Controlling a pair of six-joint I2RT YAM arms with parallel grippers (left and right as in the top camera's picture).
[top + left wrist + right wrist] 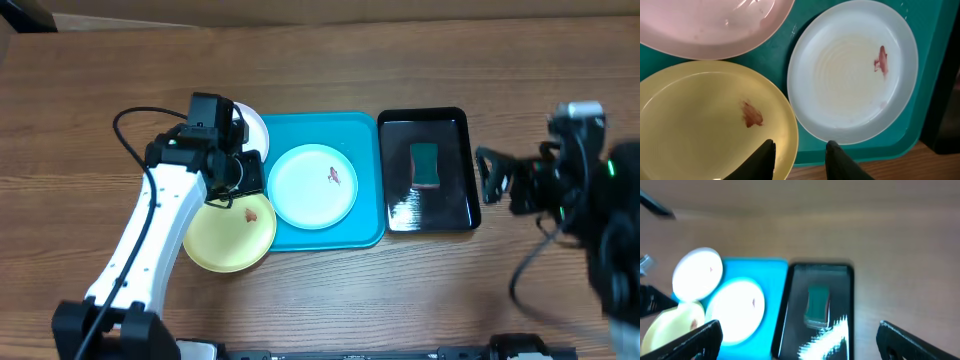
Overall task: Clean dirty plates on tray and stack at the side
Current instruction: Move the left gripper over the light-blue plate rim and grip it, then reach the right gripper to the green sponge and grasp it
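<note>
A red smear (334,175) marks the mint plate beside my left gripper, so my right gripper should take the green sponge (425,165) from the black tray before any stacking.
A turquoise tray (365,228) lies mid-table. On it sits a pale mint-blue plate (312,186) with a red smear. A white plate (254,126) at the tray's back left is partly hidden by my left arm. A yellow-green plate (230,235) with a smear overhangs the tray's left front edge. My left gripper (238,195) (801,142) straddles the yellow-green plate (705,120) at its rim, one finger over the plate, the other outside it, jaws apart. The mint plate (852,70) and the white plate (715,25) lie beyond. My right gripper (485,176) (800,325) hangs wide open right of the black tray.
A glossy black tray (448,205) with a green sponge (426,165) sits right of the turquoise tray; the right wrist view shows the sponge (817,305) blurred. Bare wooden table lies left of and in front of the trays.
</note>
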